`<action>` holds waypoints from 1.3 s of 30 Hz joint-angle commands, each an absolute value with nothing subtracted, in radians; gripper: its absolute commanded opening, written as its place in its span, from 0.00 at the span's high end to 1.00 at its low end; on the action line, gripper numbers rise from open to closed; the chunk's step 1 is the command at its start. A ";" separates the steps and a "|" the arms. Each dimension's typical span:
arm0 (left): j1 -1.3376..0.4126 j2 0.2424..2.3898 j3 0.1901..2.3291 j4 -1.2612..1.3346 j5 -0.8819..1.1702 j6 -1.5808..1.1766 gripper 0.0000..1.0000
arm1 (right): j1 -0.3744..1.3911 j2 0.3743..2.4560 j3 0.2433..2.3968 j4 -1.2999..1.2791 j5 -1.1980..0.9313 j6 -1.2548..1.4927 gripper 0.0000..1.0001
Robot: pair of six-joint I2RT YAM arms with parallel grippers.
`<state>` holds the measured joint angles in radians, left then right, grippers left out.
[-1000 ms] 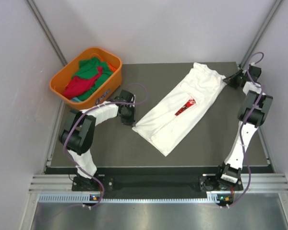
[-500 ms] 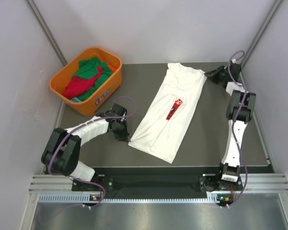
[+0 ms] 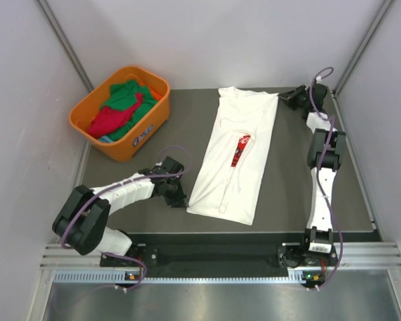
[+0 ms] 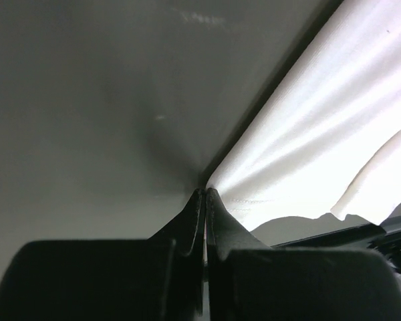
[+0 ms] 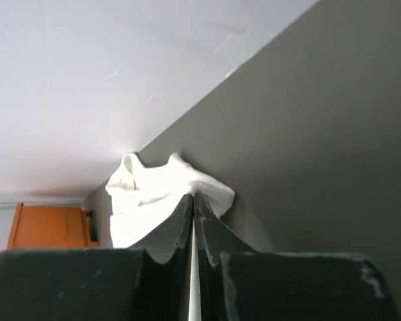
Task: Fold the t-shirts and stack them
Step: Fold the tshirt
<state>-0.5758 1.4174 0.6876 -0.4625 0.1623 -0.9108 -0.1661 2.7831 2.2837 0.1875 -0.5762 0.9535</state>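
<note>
The white t-shirt runs at a slant from its far end to its near edge (image 3: 219,217), so the robot's left gripper should open and the right gripper should tug its free near corner (image 3: 250,221) straight.
A white t-shirt (image 3: 234,157) with a red print (image 3: 240,148) lies folded lengthwise, stretched from back to front across the dark table (image 3: 301,194). My left gripper (image 3: 183,200) is shut on its near left corner; the left wrist view shows the cloth (image 4: 321,140) fanning out from the closed tips (image 4: 205,192). At the back right my right gripper (image 3: 285,97) is shut on the shirt's far corner, and bunched white cloth (image 5: 157,187) sits at its tips (image 5: 194,194). Green and red t-shirts (image 3: 120,107) lie piled in the orange basket (image 3: 87,127).
The orange basket stands at the table's back left corner and shows as a sliver in the right wrist view (image 5: 50,227). Pale walls (image 3: 220,40) close in the table at the back and sides. A metal rail (image 3: 220,257) runs along the near edge.
Both grippers have swung the white shirt round: the right gripper carried its end left along the back edge, the left gripper drew its corner toward the near edge. The shirt now lies nearly straight.
</note>
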 commanded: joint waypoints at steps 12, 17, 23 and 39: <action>-0.704 1.421 0.755 -0.572 0.032 -1.014 0.59 | -0.190 2.550 2.144 0.056 -0.486 0.779 0.55; -0.701 1.362 0.825 -0.601 -0.054 -0.882 0.48 | -0.192 2.283 1.950 -0.249 -0.445 0.661 0.55; -0.669 1.420 0.888 -0.549 0.046 -0.698 0.47 | -0.127 1.909 1.405 -0.420 -0.368 0.562 0.54; -0.667 1.411 0.739 -0.413 0.201 -0.643 0.50 | 0.305 1.256 0.586 -0.474 -0.199 0.788 0.56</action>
